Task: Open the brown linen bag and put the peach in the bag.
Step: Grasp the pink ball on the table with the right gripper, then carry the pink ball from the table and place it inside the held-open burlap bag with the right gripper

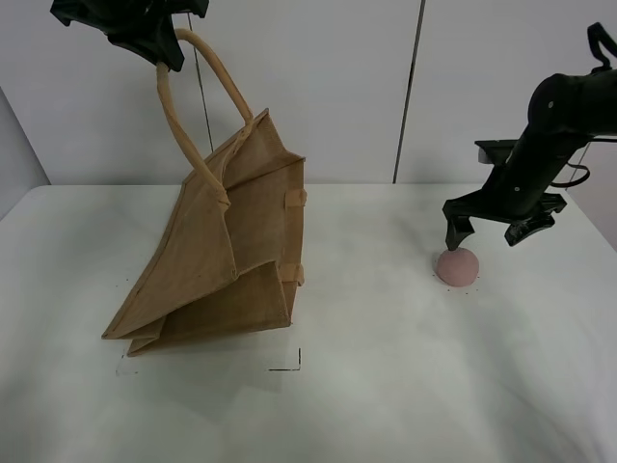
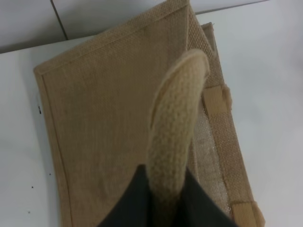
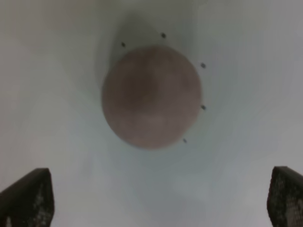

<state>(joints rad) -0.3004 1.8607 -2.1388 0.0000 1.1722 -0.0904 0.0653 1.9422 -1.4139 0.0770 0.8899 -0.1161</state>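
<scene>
My gripper will find the inside empty when it carries the peach in, because the brown linen bag (image 1: 188, 260) hangs with slack, flat sides and a gaping opening (image 1: 254, 212).
The brown linen bag (image 1: 227, 256) hangs tilted, its lower edge resting on the white table at left. My left gripper (image 1: 159, 43) is shut on one beige loop handle (image 1: 198, 92) and holds it high. In the left wrist view the handle (image 2: 177, 123) runs out from between the dark jaws over the bag (image 2: 104, 132). The pink peach (image 1: 457, 266) sits on the table at right. My right gripper (image 1: 487, 236) is open just above it. In the right wrist view the peach (image 3: 151, 97) lies between the spread fingertips (image 3: 28, 198).
The white table (image 1: 386, 386) runs from the wall to the front edge. Small black corner marks (image 1: 289, 365) lie in front of the bag. Small dots ring the peach. A pale panelled wall (image 1: 337, 87) stands behind.
</scene>
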